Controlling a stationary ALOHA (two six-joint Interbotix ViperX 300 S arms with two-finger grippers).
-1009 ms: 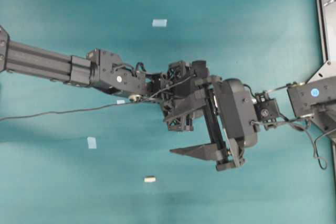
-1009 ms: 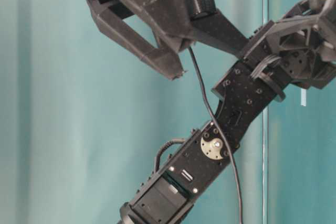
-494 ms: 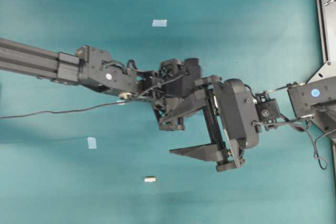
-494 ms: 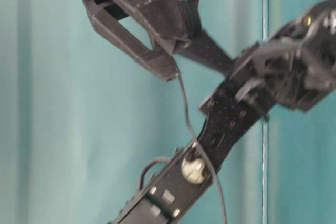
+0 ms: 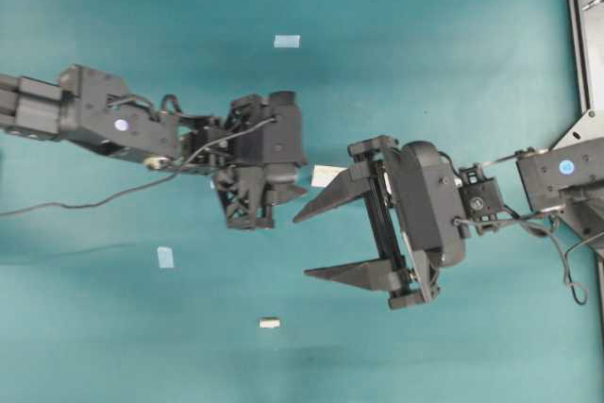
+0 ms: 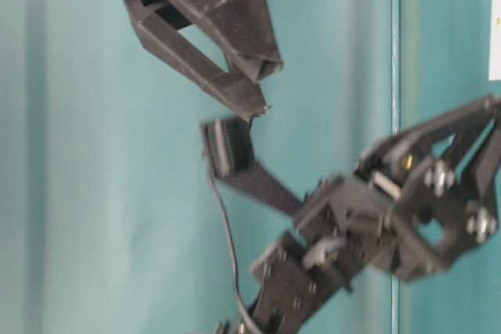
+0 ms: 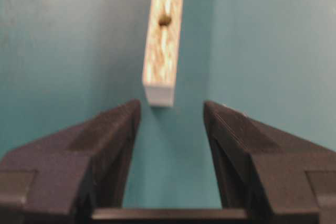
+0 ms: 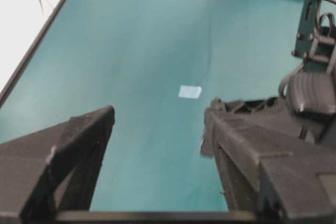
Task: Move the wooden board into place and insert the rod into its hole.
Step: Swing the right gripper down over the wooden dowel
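Note:
Pale blue tape squares show spots on the teal cloth, so I expect another square to be hidden under the rod (image 5: 270, 323) when I lift it.
The wooden board (image 7: 164, 35), pale with a small dark hole, lies on the teal cloth, its near end just beyond my left gripper's tips. Overhead, only a short pale piece of it (image 5: 327, 176) shows; the rest is hidden under the right gripper's upper finger. My left gripper (image 5: 300, 176) (image 7: 170, 111) is open and empty, apart from the board. My right gripper (image 5: 307, 244) (image 8: 157, 119) is open wide and empty, held above the cloth. The rod (image 5: 270, 323), a tiny cream peg, lies alone toward the front.
Pale blue tape squares lie at the back (image 5: 287, 41) and at the left (image 5: 165, 257); one shows in the right wrist view (image 8: 189, 92). A black frame (image 5: 576, 25) runs along the right edge. A cable (image 5: 85, 203) trails from the left arm.
My left arm has drawn back to the left, away from the right gripper, and the board's end now shows between them. The right arm and the rod have not moved.

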